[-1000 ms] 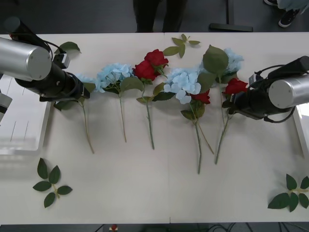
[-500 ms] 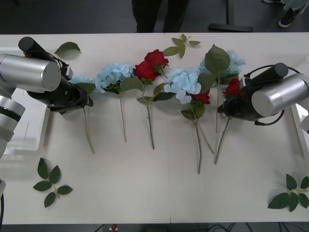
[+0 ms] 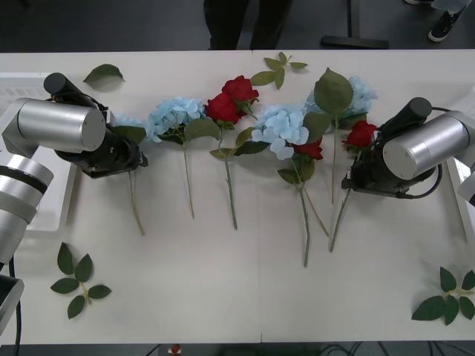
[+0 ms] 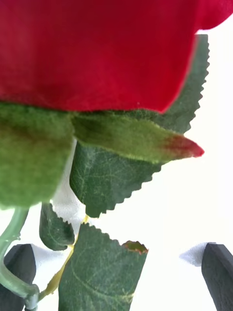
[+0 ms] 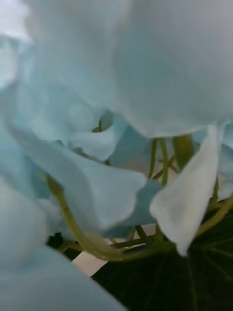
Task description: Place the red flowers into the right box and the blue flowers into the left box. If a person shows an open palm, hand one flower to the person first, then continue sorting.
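Note:
The red flower [image 3: 361,134] will swing straighter when the robot's right gripper closes to lift it, because the long stem [image 3: 340,220] slants next to one open finger.
Several red flowers and blue flowers lie in a row across the white table, blooms toward the far edge. My left gripper [image 3: 132,159] is low over the leftmost blue flower [image 3: 128,122], whose pale petals [image 5: 97,121] press close in the left wrist view. My right gripper [image 4: 116,277] is open, with its black fingers [image 4: 218,272] on either side of the stem and leaves just below the rightmost red flower [image 3: 361,133], whose bloom [image 4: 97,48] is very near. The left box [image 3: 52,200] lies at the table's left end under my left arm. The right box [image 3: 465,200] shows its rim at the right edge.
Loose green leaf sprigs lie at the front left [image 3: 78,278], the front right [image 3: 449,297], the far left [image 3: 104,72] and the far middle [image 3: 280,65]. A person's dark trouser legs [image 3: 241,22] stand behind the far edge. The table's front strip is bare.
Both arms have swung inward and come down. The left wrist has moved right onto the leftmost blue flower. The right wrist has dropped beside the rightmost rose's stem.

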`<action>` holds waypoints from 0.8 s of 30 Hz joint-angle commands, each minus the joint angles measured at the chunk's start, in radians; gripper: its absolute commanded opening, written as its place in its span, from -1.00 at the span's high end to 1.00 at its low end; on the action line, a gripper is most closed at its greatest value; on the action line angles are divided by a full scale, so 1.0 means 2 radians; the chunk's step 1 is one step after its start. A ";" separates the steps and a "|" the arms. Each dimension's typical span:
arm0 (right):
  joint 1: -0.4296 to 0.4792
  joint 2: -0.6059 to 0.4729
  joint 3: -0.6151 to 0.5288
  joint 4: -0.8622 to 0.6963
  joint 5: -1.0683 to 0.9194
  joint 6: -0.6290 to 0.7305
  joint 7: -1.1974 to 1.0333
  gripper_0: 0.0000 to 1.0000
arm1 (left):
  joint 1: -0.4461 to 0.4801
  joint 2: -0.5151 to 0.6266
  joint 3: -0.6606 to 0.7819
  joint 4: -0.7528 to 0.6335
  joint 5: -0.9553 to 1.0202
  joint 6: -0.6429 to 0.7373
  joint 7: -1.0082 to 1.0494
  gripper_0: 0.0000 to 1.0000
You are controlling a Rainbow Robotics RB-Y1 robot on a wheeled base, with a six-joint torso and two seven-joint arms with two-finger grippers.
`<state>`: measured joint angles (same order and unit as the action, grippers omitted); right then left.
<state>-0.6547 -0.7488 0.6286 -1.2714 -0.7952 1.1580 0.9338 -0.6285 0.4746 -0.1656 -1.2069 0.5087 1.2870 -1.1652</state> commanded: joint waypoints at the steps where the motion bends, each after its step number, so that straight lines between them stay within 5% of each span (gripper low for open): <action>1: 0.005 -0.005 -0.006 -0.014 -0.004 0.003 -0.027 0.34 | 0.000 0.000 -0.008 -0.007 -0.009 -0.005 0.030 -1.00; 3: 0.005 -0.005 -0.006 -0.014 -0.004 0.005 -0.027 0.90 | 0.000 0.000 -0.013 -0.006 -0.010 -0.005 0.041 -1.00; 6: 0.005 -0.005 -0.006 -0.014 -0.004 0.006 -0.027 1.00 | 0.000 0.000 -0.025 -0.006 -0.015 -0.012 0.046 -1.00; 8: 0.004 -0.005 -0.005 -0.014 -0.004 0.007 -0.027 1.00 | 0.000 0.000 -0.027 -0.006 -0.017 -0.012 0.048 -0.64; 10: 0.005 -0.005 -0.006 -0.014 -0.001 0.007 -0.026 1.00 | 0.000 -0.002 -0.027 -0.007 -0.019 -0.012 0.049 0.09; 17: 0.004 -0.005 -0.006 -0.016 0.009 0.007 -0.024 1.00 | 0.000 -0.002 -0.033 -0.007 -0.023 -0.011 0.044 1.00; 24: -0.002 -0.021 -0.026 -0.047 0.005 0.053 -0.019 1.00 | 0.000 -0.002 -0.035 -0.006 -0.023 -0.012 0.043 1.00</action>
<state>-0.6545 -0.7527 0.6240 -1.3053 -0.7790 1.2180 0.9337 -0.6285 0.4746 -0.2379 -1.2069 0.4666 1.2652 -1.0850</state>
